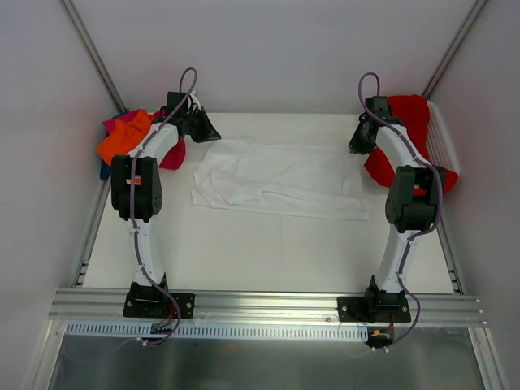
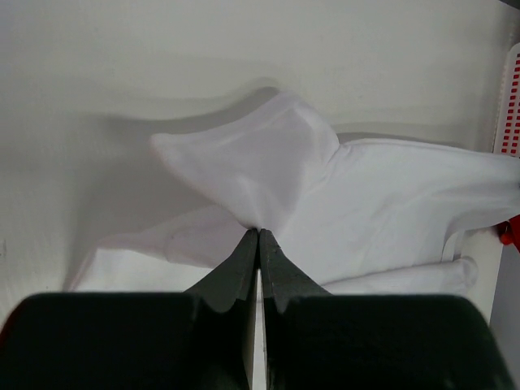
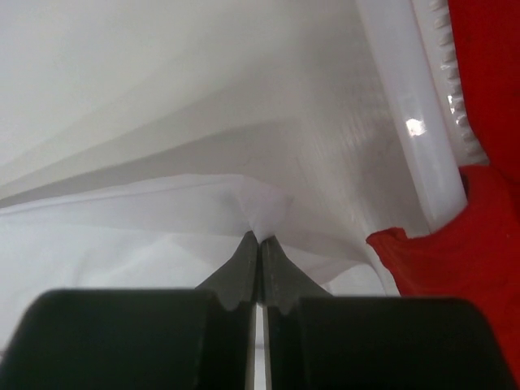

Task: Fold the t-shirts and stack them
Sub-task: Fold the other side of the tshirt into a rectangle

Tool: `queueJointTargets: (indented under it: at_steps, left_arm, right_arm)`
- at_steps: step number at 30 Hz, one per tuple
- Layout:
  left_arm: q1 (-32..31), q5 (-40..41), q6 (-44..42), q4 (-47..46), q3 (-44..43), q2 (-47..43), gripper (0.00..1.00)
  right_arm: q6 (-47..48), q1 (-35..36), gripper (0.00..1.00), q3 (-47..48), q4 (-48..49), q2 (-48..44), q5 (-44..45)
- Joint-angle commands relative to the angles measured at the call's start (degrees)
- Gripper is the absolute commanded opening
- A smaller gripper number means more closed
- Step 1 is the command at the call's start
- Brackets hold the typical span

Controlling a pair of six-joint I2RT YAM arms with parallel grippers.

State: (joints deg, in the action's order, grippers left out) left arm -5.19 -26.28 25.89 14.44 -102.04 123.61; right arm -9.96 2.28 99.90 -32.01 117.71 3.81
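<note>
The white t-shirt's far edge (image 1: 284, 145) is straight across both grippers, so my left gripper should go on pulling it closer and down until it rests over the lower layer (image 1: 218, 173).
The white t-shirt (image 1: 276, 179) lies spread across the far middle of the table. My left gripper (image 1: 205, 130) is shut on its far left corner; in the left wrist view (image 2: 259, 231) the cloth (image 2: 366, 211) bunches at the closed tips. My right gripper (image 1: 360, 142) is shut on its far right edge; in the right wrist view (image 3: 259, 237) a white fold (image 3: 162, 219) is pinched there. The orange t-shirt (image 1: 122, 138) and the magenta-pink t-shirt (image 1: 172, 154) sit piled at the far left, with a bit of blue (image 1: 104, 171) beneath. The red t-shirt (image 1: 410, 122) hangs from the basket.
A white plastic mesh basket (image 1: 443, 142) stands at the far right; its rim shows in the right wrist view (image 3: 414, 130), with the red shirt (image 3: 455, 260) beside it. Metal rails (image 1: 268, 305) run along the near edge. Walls enclose three sides.
</note>
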Motion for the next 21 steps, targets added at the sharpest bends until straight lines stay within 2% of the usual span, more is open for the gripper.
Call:
queueJointTargets:
  at_steps: [1,21]
  left_arm:
    - [-0.08,1.23,-2.25,-2.66,3.32,-6.80,0.00]
    - [-0.35,4.31,-2.34,-5.38,18.80,-19.37,0.00]
  right_arm:
    - [0.47,0.09,0.01,-1.37,1.16,-6.08,-0.38]
    - [0.81,0.26,0.01,-15.34,2.57,-16.02,3.21]
